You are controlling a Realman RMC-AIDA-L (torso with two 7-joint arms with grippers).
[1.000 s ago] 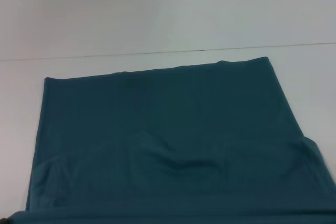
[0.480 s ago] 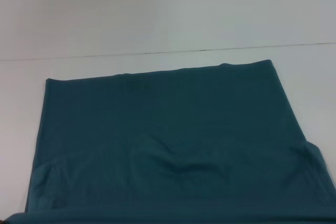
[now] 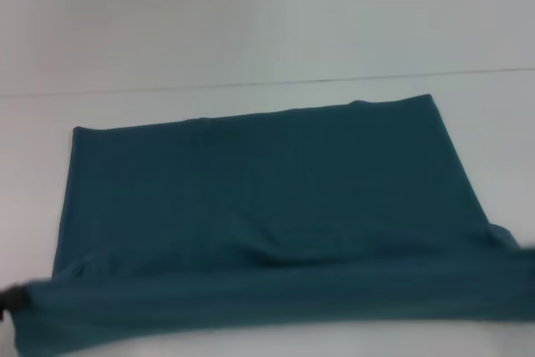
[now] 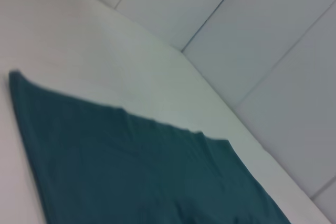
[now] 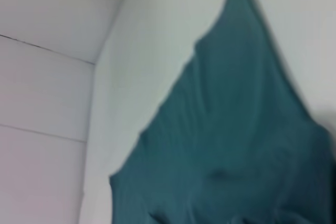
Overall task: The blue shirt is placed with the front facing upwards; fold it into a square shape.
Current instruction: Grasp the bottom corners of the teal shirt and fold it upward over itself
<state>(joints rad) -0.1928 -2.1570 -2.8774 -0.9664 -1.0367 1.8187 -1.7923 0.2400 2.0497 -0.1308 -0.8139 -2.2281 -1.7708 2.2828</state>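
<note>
The shirt's raised band (image 3: 276, 292) is stretched straight and the shirt's far side is lying flat, so the robot's left gripper should go on carrying the band until it reaches the shirt's far edge (image 3: 201, 120).
The blue shirt (image 3: 259, 190) lies spread on the white table (image 3: 251, 31), plain teal side up, with no lettering showing. Its near part is raised as a long band (image 3: 276, 298) across the bottom of the head view, and white table shows under it. A dark bit of my left gripper (image 3: 8, 298) sits at the band's left corner, shut on the cloth. The band's right end runs out of the picture, and my right gripper is out of view. Both wrist views show only the shirt (image 4: 131, 166) (image 5: 231, 140), the table and the wall panels.
A thin seam line (image 3: 267, 84) crosses the table beyond the shirt's far edge. White wall panels (image 4: 273, 40) rise behind the table. Bare table surface lies left, right and beyond the shirt.
The near part of the shirt has lifted and moved away from me, forming a raised band. White table now shows under it, and the left gripper's tip has come into view.
</note>
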